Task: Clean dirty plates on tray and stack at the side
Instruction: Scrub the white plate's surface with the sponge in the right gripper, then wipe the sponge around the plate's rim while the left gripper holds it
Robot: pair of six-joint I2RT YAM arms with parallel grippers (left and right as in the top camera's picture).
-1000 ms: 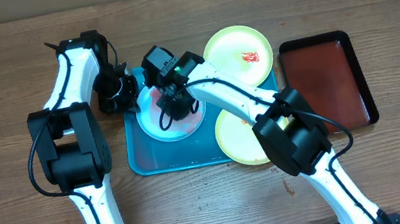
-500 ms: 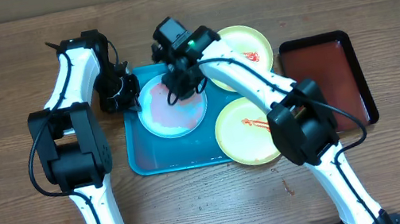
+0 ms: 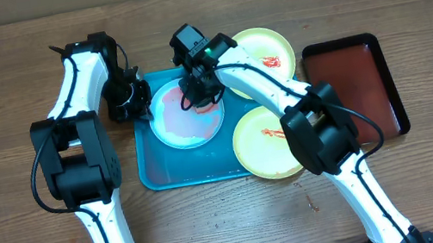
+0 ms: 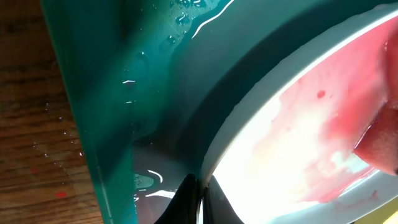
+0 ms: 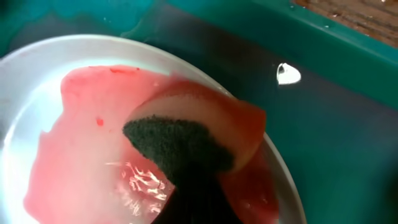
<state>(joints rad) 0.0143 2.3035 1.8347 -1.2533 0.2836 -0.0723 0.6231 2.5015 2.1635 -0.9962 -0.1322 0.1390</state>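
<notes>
My right gripper has the sponge jutting over the pale blue-white plate's rim while pink sauce covers the middle (image 3: 186, 118), so next I return it inward and wipe there.
The pale blue-white plate (image 3: 182, 125) lies in the teal tray (image 3: 189, 171), smeared pink with sauce. My left gripper (image 3: 138, 104) is shut on its left rim; in the left wrist view the jaws (image 4: 200, 198) pinch the plate's edge (image 4: 292, 130) above the wet tray (image 4: 93, 93). My right gripper (image 3: 199, 91) is shut on a sponge (image 5: 186, 140), dark scouring side showing, pressed on the plate's (image 5: 62, 143) far right part. Two yellow-green plates with red smears lie on the tray's right part, one at the back (image 3: 262, 49), one at the front (image 3: 268, 144).
A dark red-brown, black-rimmed tray (image 3: 355, 86) lies at the right. The front yellow-green plate overlaps the teal tray's right rim. Water pools on the tray floor (image 5: 336, 124). Bare wooden table surrounds everything.
My right gripper has dragged the sponge from the plate's middle to its far right part. The left gripper has kept its hold on the rim.
</notes>
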